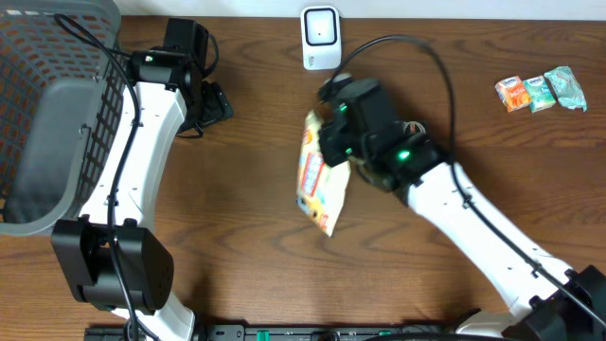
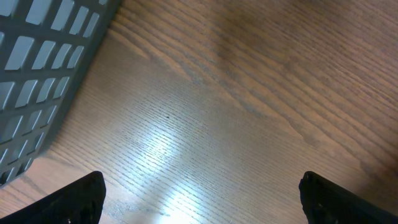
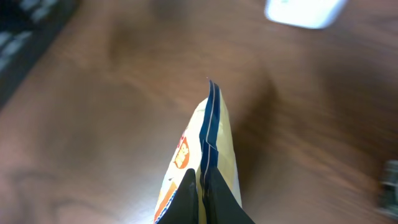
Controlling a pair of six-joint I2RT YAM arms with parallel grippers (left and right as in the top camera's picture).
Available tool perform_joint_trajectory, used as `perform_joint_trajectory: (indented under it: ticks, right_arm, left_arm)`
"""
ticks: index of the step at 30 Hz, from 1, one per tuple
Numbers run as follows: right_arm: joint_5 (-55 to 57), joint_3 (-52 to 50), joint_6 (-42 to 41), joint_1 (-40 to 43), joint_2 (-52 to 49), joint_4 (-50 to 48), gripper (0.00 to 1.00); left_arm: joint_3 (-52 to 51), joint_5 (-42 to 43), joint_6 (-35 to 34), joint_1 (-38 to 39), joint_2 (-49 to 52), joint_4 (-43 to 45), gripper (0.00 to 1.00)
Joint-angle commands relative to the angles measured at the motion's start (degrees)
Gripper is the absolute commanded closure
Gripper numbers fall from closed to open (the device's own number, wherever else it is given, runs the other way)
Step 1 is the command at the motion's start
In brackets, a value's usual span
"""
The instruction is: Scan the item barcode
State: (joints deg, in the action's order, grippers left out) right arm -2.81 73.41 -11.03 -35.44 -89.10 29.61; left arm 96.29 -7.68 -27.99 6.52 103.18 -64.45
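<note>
I should put the yellow pack of wet wiper sheets down flat on the wood [image 1: 327,256] with my right gripper and turn it, because the pack is hanging with its blue sealed edge [image 3: 211,118] toward the scanner.
A yellow snack bag [image 1: 320,180] with orange print hangs above the table at the centre, its blue sealed edge [image 3: 210,124] pointing up in the right wrist view. My right gripper [image 1: 343,156] is shut on that bag, its two black fingers [image 3: 219,199] pinching the seam. The white barcode scanner [image 1: 321,38] stands at the back edge, just beyond the bag, and shows blurred as the white scanner [image 3: 305,11] in the right wrist view. My left gripper [image 1: 210,104] stands open over bare wood beside the basket, with its fingertips [image 2: 78,199] far apart and nothing between them.
A grey plastic basket [image 1: 52,114] fills the far left, its wall [image 2: 43,68] close to the left gripper. Three small snack packets [image 1: 542,92] lie at the right rear. A black cable [image 1: 431,57] loops over the right arm.
</note>
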Motion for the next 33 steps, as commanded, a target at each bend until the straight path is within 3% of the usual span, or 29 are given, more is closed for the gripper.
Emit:
perform_joint_trajectory:
  ticks: [1, 5, 14, 17, 20, 22, 24, 28, 33]
  right_arm:
    - [-0.3, 0.8, 0.4, -4.2, -0.6, 0.0, 0.99]
    - [1.2, 0.8, -1.2, -4.3, -0.7, -0.1, 0.99]
    - [21.0, 0.8, 0.2, 2.0, -0.6, 1.9, 0.99]
    - [16.2, 0.8, 0.6, 5.4, -0.6, 3.5, 0.99]
    - [-1.5, 0.8, 2.8, 7.4, -0.7, 4.6, 0.98]
    - [-10.4, 0.8, 2.9, 7.6, -0.7, 5.5, 0.88]
    - [-16.4, 0.8, 3.0, 7.1, -0.8, 7.1, 0.69]
    - [-16.9, 0.6, 2.6, 3.5, -2.4, 13.0, 0.22]
    - [-12.6, -0.7, -7.8, -3.1, -8.5, 16.9, 0.01]
  left_arm:
    - [0.2, -0.7, 1.0, -0.2, -0.3, -0.2, 0.02]
    - [0.2, -0.7, 1.0, -0.2, -0.3, -0.2, 0.02]
    - [0.2, -0.7, 1.0, -0.2, -0.3, -0.2, 0.02]
    - [0.2, -0.7, 1.0, -0.2, -0.3, -0.2, 0.02]
    - [0.2, -0.7, 1.0, -0.2, -0.3, -0.2, 0.02]
    - [0.2, -0.7, 1.0, -0.2, -0.3, -0.2, 0.02]
    - [0.2, -0.7, 1.0, -0.2, -0.3, -0.2, 0.02]
    - [0.2, -0.7, 1.0, -0.2, -0.3, -0.2, 0.02]
    - [0.2, -0.7, 1.0, -0.2, -0.3, -0.2, 0.02]
